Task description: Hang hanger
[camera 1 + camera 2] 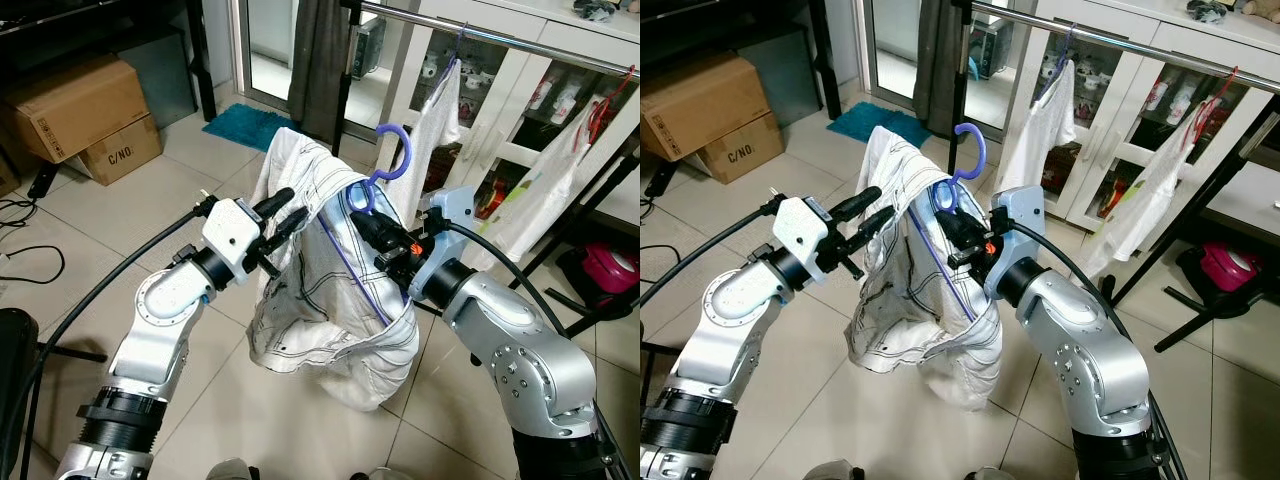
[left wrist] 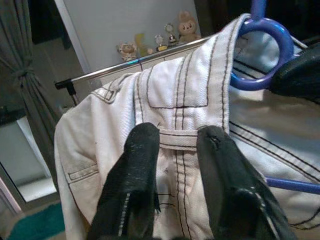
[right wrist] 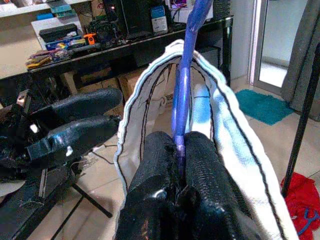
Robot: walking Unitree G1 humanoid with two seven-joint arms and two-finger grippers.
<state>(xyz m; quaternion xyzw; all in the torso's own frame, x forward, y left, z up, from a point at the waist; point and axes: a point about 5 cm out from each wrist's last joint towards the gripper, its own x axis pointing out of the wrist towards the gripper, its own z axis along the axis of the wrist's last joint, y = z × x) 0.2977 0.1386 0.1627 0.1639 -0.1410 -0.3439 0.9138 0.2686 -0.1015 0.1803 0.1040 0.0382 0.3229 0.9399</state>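
The white denim garment point(image 1: 290, 325) will slip off and hang limp when the robot pulls, because the blue hanger's bar point(image 1: 353, 268) sits loose inside the garment's open waistband.
A blue plastic hanger point(image 1: 396, 150) carries a white denim garment point(image 1: 320, 300) with dark stitching, held up in front of me. My right gripper point(image 1: 378, 232) is shut on the hanger's neck just below the hook, as the right wrist view shows point(image 3: 181, 137). My left gripper point(image 1: 283, 213) is open, its fingers lying against the garment's waistband on either side of a belt loop point(image 2: 176, 138). The metal clothes rail point(image 1: 500, 42) runs across above and behind the hook, apart from it.
Two white garments point(image 1: 432, 130) point(image 1: 560, 175) hang on the rail on their own hangers. White glass cabinets stand behind it. Cardboard boxes point(image 1: 85, 110) sit at the far left, a teal mat point(image 1: 245, 125) by the door, a pink object point(image 1: 610, 268) on the floor right.
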